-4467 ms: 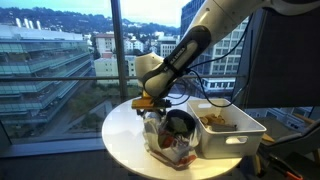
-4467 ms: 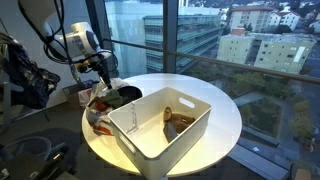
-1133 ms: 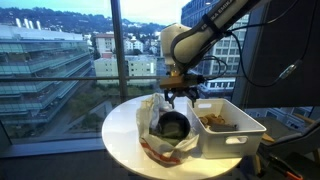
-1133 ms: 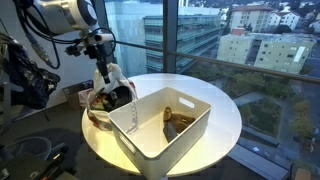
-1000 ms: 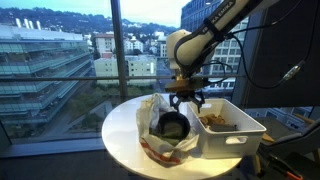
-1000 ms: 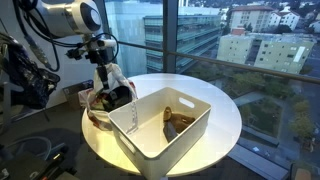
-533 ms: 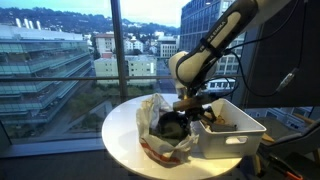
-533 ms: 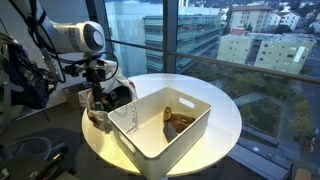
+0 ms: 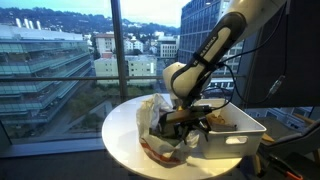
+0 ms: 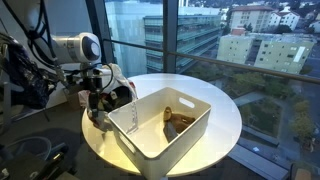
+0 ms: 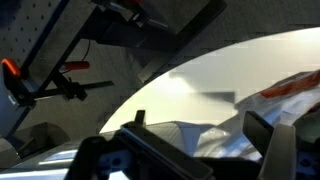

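The robot's gripper is hanging near the bin's side next to the bag's rim (image 11: 235, 122), so the robot should pull back from the bin and go over the bag's opening (image 9: 162, 127).
A crumpled plastic bag (image 9: 152, 140), whitish with red-orange print, lies open on the round white table (image 9: 122, 122), next to a white bin (image 9: 240, 135). My gripper (image 9: 186, 121) hangs low at the bag's mouth, between bag and bin, with its jaws wide apart. In an exterior view the gripper (image 10: 97, 101) sits right over the bag (image 10: 98, 120). In the wrist view the gripper (image 11: 200, 140) straddles whitish plastic (image 11: 205, 135); the dark fingers (image 11: 266, 135) stand well apart. Whether they touch the plastic is unclear.
The white bin (image 10: 160, 130) holds brown items (image 10: 178, 120) and takes up the table's middle. Its wall stands close beside the gripper. Large windows lie behind the table (image 10: 220, 105). Cables and clamps (image 11: 60, 88) sit off the table's edge.
The arm has swung down from above the bag to its mouth, beside the bin wall. The jaws stayed wide apart. The bag has shifted and changed shape; the bin has not shifted.
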{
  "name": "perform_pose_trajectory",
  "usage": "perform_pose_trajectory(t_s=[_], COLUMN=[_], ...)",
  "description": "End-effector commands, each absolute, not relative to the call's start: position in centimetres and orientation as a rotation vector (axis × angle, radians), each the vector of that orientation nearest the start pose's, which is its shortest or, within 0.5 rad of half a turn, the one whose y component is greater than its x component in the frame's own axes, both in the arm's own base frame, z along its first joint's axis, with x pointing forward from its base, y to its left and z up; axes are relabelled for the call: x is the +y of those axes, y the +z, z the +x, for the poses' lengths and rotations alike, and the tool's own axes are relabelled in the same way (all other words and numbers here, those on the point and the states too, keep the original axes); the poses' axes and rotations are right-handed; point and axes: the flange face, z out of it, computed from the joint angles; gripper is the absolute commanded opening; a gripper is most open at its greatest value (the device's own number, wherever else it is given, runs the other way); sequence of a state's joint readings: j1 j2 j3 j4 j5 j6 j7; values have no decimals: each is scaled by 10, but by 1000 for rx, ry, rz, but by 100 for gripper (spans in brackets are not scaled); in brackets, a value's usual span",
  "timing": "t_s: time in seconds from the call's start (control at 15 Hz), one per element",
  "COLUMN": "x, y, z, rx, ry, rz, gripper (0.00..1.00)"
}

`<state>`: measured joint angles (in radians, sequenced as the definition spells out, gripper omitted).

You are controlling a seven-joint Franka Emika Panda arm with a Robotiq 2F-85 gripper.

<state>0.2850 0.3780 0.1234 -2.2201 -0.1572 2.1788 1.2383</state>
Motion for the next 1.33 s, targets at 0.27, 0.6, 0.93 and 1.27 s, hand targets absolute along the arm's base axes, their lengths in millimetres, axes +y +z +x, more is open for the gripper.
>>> perform_pose_trajectory(t_s=[0.27, 0.6, 0.93, 1.27], x=[177, 185, 189, 190], y=[167, 155, 149, 145], z=[500, 488, 485, 491], rx=[1426, 1411, 1399, 1339], ry=[293, 400, 392, 378], rz=[-3117, -3120, -3133, -3116], gripper=[100, 100, 100, 100])
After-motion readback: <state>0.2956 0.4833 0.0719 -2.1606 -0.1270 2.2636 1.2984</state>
